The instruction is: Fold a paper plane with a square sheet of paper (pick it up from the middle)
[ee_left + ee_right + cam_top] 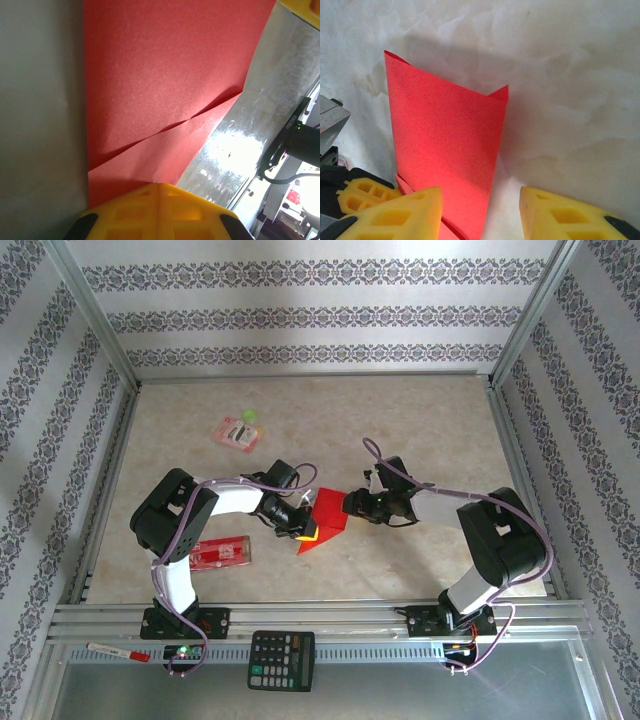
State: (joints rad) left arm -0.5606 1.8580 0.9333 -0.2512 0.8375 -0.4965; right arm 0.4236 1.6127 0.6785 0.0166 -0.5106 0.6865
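The diagonal flap gapes (216,103) away from my left gripper, so my right gripper needs to squeeze the flap's open corner (238,95) before my left gripper goes to the narrowing end of the paper.
The bright red sheet of paper (328,512) is folded into a tapering wedge with layered flaps and held off the table between the two arms. My left gripper (306,533) is shut on its lower edge. In the left wrist view the yellow fingertips (161,186) press together on the paper (165,75), and a diagonal flap edge crosses the sheet. My right gripper (348,506) stands open just right of the paper. In the right wrist view its yellow fingers (570,215) are spread, and the paper (445,145) rises beside the left finger, touched by neither as far as I can see.
A smaller red packet with white print (222,553) lies by the left arm's base. A pink and green packet (240,430) lies at the back left. A calculator (281,660) and a marker (118,651) rest on the front rail. Aluminium posts frame the table.
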